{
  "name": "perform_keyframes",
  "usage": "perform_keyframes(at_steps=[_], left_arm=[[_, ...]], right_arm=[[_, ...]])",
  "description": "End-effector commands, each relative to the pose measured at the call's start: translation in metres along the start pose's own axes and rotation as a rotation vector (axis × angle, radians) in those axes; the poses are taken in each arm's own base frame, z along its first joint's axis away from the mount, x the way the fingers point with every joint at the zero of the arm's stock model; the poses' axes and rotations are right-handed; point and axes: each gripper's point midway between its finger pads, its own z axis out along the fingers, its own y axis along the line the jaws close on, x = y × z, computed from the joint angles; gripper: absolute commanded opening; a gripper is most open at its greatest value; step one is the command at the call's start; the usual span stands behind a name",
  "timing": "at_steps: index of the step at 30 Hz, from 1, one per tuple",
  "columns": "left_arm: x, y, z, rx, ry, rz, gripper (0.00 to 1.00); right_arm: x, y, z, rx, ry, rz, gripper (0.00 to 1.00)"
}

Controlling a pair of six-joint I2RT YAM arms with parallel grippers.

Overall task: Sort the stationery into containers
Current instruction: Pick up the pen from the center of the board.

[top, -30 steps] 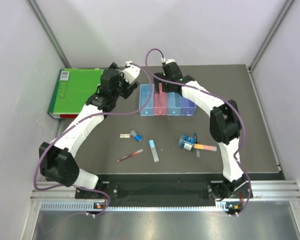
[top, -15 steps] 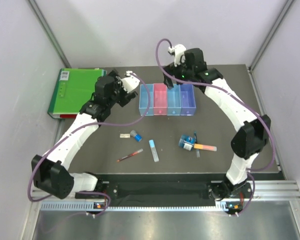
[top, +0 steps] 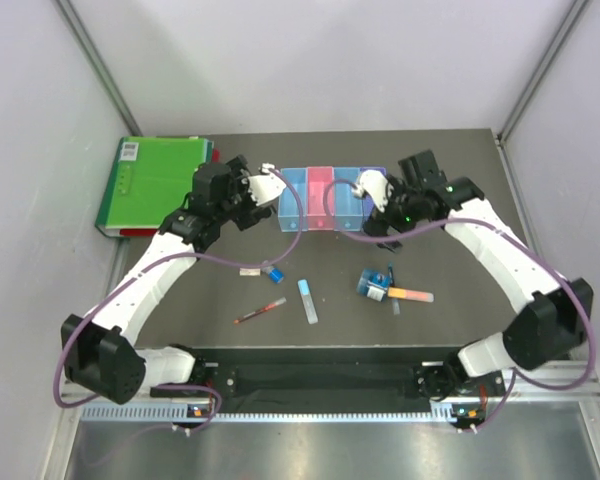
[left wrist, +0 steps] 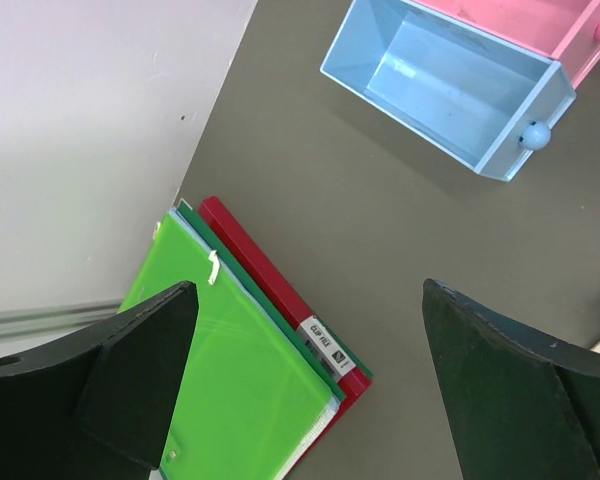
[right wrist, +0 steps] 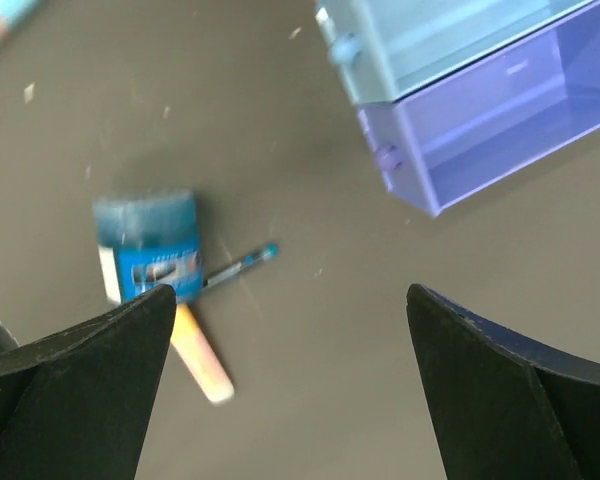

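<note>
My right gripper should keep moving toward the marker and close across its narrow width, as the orange marker's loose end is clear of the blue jar.
Four joined bins stand at the table's back: light blue, pink, light blue, violet. In front lie a white block, blue cap, red pen, pale blue stick, blue bottle, teal pen and orange marker. My left gripper hovers open and empty left of the bins, also in its wrist view. My right gripper is open and empty above the table between the violet bin and the blue bottle.
A big green binder lies at the back left, with its corner under my left gripper. The right arm's upper link lies out at the table's right side. Purple cables loop over the bins and the white block area.
My right gripper has swung from over the pink bin, round behind the row, to the near right of the bins. My left gripper has moved a little nearer and lower.
</note>
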Motion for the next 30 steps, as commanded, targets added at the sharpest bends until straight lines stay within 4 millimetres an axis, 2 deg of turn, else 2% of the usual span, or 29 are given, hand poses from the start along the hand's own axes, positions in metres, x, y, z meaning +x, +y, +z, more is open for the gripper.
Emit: perform_keyframes(at_steps=[1,2,3,5,6,14,20,30], left_arm=[[-0.014,0.007,-0.008,-0.025,-0.052,0.019,0.99],[-0.014,0.008,-0.007,-0.028,-0.053,0.016,0.99],[-0.016,0.009,-0.007,-0.032,-0.054,0.012,0.99],[-0.017,0.012,-0.007,-0.039,-0.053,0.01,0.99],[-0.019,0.013,-0.007,-0.04,-0.056,0.009,0.99],[-0.032,0.015,-0.007,-0.05,-0.07,0.009,0.99],[-0.038,0.016,-0.009,-0.062,-0.06,0.02,0.99],[-0.043,0.018,-0.011,-0.076,-0.052,0.029,0.99]], right_arm=[[0.03,0.022,-0.009,-0.054,0.03,-0.187,0.98],[0.036,0.02,-0.01,-0.035,0.04,-0.218,0.98],[0.054,0.028,-0.002,-0.051,0.074,-0.225,0.98],[0.063,0.024,0.0,-0.013,0.084,-0.271,0.97],[0.077,0.032,0.006,-0.031,0.11,-0.275,0.97],[0.118,0.05,0.028,-0.078,0.164,-0.33,0.93],[0.135,0.06,0.041,-0.11,0.184,-0.343,0.84],[0.147,0.066,0.055,-0.144,0.203,-0.341,0.75]])
